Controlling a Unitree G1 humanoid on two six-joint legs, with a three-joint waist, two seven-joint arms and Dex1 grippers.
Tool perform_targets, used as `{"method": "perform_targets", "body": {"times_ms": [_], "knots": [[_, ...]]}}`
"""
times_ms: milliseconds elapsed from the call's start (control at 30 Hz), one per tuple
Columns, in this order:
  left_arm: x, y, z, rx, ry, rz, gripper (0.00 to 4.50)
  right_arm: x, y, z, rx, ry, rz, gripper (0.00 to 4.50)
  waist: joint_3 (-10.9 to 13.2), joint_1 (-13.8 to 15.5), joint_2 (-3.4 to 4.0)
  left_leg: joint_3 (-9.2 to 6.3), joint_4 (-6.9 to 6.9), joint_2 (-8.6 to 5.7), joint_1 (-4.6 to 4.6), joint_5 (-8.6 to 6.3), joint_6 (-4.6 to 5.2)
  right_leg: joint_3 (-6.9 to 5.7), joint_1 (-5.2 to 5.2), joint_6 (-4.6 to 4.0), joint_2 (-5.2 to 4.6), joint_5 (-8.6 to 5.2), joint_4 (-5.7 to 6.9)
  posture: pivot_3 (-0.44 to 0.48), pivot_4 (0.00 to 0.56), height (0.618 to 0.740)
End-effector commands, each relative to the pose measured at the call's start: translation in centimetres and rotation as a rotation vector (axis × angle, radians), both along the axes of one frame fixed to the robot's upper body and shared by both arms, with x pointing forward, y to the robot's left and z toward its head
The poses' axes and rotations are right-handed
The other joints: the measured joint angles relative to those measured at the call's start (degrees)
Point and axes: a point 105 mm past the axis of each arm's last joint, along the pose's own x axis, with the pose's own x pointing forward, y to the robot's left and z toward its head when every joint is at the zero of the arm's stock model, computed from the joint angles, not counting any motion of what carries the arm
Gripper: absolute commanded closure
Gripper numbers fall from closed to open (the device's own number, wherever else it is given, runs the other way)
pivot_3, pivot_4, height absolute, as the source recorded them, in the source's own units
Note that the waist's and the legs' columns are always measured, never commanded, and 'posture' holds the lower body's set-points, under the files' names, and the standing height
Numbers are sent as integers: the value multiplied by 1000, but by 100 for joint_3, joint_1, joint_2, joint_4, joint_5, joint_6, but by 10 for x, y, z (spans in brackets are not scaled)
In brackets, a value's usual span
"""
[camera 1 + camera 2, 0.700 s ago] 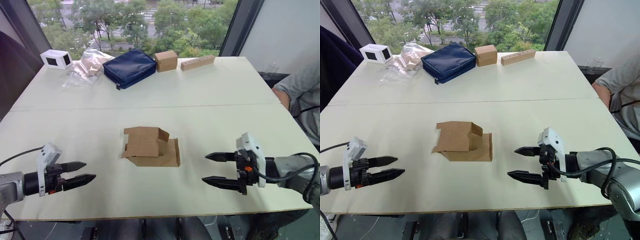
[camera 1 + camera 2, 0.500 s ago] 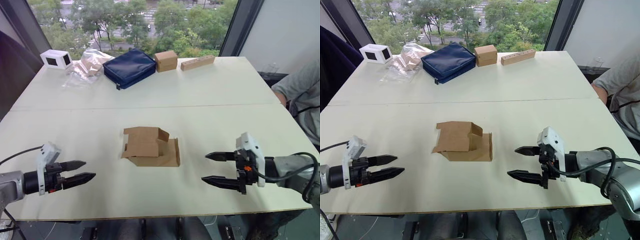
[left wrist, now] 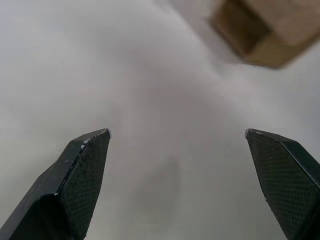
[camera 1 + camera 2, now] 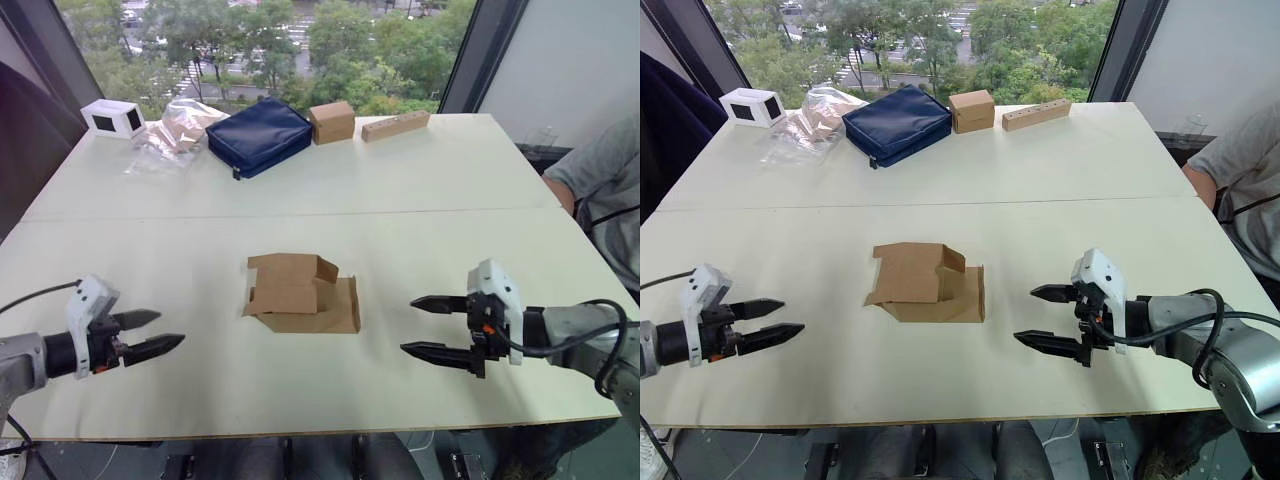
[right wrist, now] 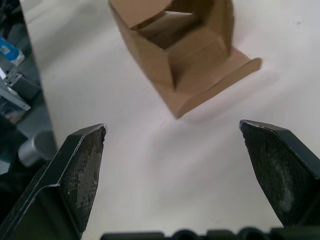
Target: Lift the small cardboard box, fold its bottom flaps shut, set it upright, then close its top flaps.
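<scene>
The sides of the small cardboard box (image 4: pixel 286 288) stand apart around a hollow end (image 3: pixel 241 29), so the box will keep its square, empty shape when the robot lifts it.
The small cardboard box (image 4: pixel 300 293) lies on its side in the middle of the white table (image 4: pixel 400 190), partly flattened, with its flaps splayed open at both ends. It also appears ahead of the right fingers (image 5: pixel 180 55) and at the edge of the left wrist view (image 3: pixel 260 30). My left gripper (image 4: pixel 150 334) hovers open near the table's front left, well to the left of the box. My right gripper (image 4: pixel 425 325) hovers open to the box's right, fingertips pointing at it with a gap between. Neither touches the box.
Along the far edge stand a white device (image 4: pixel 112 117), a clear plastic bag (image 4: pixel 170 132), a navy pouch (image 4: pixel 260 135), a smaller cube-like brown box (image 4: pixel 332 121) and a long tan block (image 4: pixel 395 124). A person's arm (image 4: pixel 600 180) shows at the right.
The left gripper has drawn slightly left and toward the far side. The right gripper has shifted a little toward the box. The box has not moved.
</scene>
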Motion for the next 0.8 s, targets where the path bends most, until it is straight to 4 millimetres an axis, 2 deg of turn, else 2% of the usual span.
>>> {"method": "perform_targets", "body": {"times_ms": [33,267,400,467,600,800], "knots": [[4,4,15,-36,3,-19,61,3,0,6,12,-33,-19,0,0,-5,0,0,0,0,0,0,0,0,0,0,0,0,0,0,150,740],[6,1,24,-192,157,-84,61,4,1,16,-53,-139,-15,0,1,-14,2,1,1,-1,2,0,0,-5,-1,1,2,0,9,0,150,740],[11,-12,38,-365,254,-156,61,-5,15,26,-80,-167,54,0,1,-10,1,1,7,-2,0,0,1,-9,-3,3,10,1,16,0,150,740],[20,-24,47,-461,288,-189,61,-12,28,33,-73,-187,103,0,1,-1,0,-2,17,2,1,0,2,-12,3,3,21,1,18,0,150,740],[39,-61,47,-542,390,-266,61,-22,63,47,-40,-261,175,0,0,-12,-2,-7,34,4,-1,-2,5,-15,9,5,45,2,25,0,150,740],[58,-101,40,-642,479,-325,61,-22,86,51,-9,-318,134,0,0,-34,-14,-5,47,4,-9,-4,11,-11,2,6,53,2,33,0,150,740]]}}
